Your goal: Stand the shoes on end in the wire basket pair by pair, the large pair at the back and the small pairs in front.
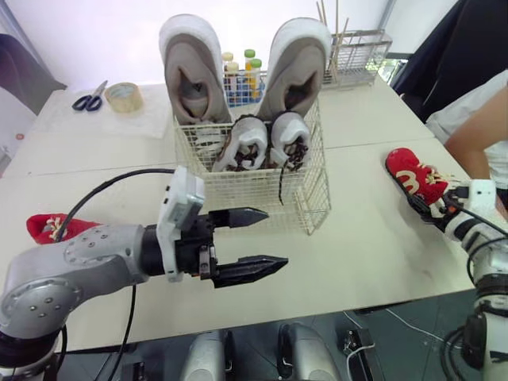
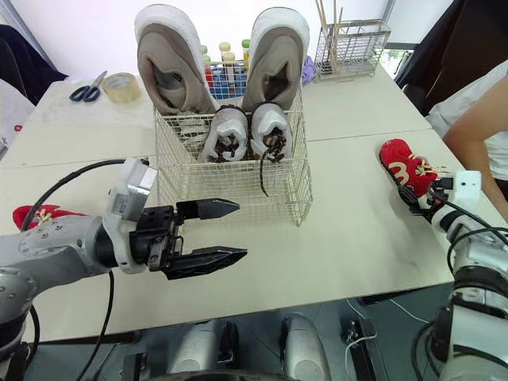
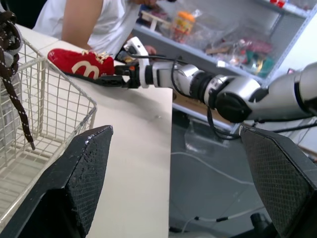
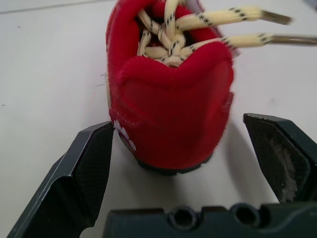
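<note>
The red shoe (image 1: 414,176) will keep its laces bunched up when I lift it, because the lace ends (image 4: 233,17) stick straight out from a tight knot.
The wire basket (image 1: 305,198) stands mid-table. At its back a large beige pair (image 1: 190,67) stands on end, with a small white pair (image 1: 246,143) in front of it. One red shoe (image 1: 414,176) lies at the table's right edge. My right gripper (image 4: 176,129) is open, its fingers on either side of that shoe's heel (image 4: 168,99) without touching it. A second red shoe (image 1: 49,228) lies at the far left, behind my left arm. My left gripper (image 1: 274,238) hovers open and empty just in front of the basket.
Scissors (image 1: 91,97) and a tape roll (image 1: 125,96) lie at the back left. Bottles (image 1: 242,67) stand behind the basket, and a small wire rack (image 1: 357,55) sits at the back right. A person's arm (image 1: 476,135) leans in beside the right red shoe.
</note>
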